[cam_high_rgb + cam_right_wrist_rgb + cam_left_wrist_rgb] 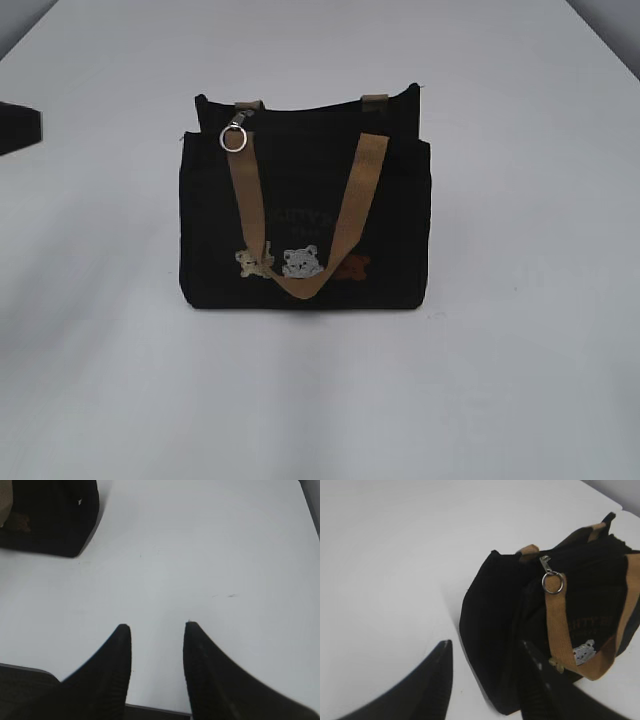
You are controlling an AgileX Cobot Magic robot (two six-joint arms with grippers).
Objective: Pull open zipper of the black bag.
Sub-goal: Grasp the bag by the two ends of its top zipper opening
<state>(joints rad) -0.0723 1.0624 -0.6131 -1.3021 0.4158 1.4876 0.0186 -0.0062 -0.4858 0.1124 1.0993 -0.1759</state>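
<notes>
My gripper will pull the zipper (312, 110) open toward the opposite end, because the silver clasp (240, 119) is at one end of the black bag's top edge.
The black bag (305, 215) stands upright mid-table, its tan handle hanging down the front over the small patches. The zipper (300, 108) runs along its top edge. Its silver clasp and ring (234, 133) hang at the left end, over the handle. In the left wrist view the ring (553, 583) hangs over the tan handle. My left gripper (485, 649) is open and empty, left of the bag and apart from it, facing the bag's left end (490, 630). My right gripper (156, 626) is open over bare table. Only a bag corner (50, 520) shows at its upper left.
The white table (520, 380) spreads all round the bag. A dark part of the left arm (18, 128) shows at the exterior view's left edge. The right arm is out of that view. A dark table edge (160, 712) runs under the right fingers.
</notes>
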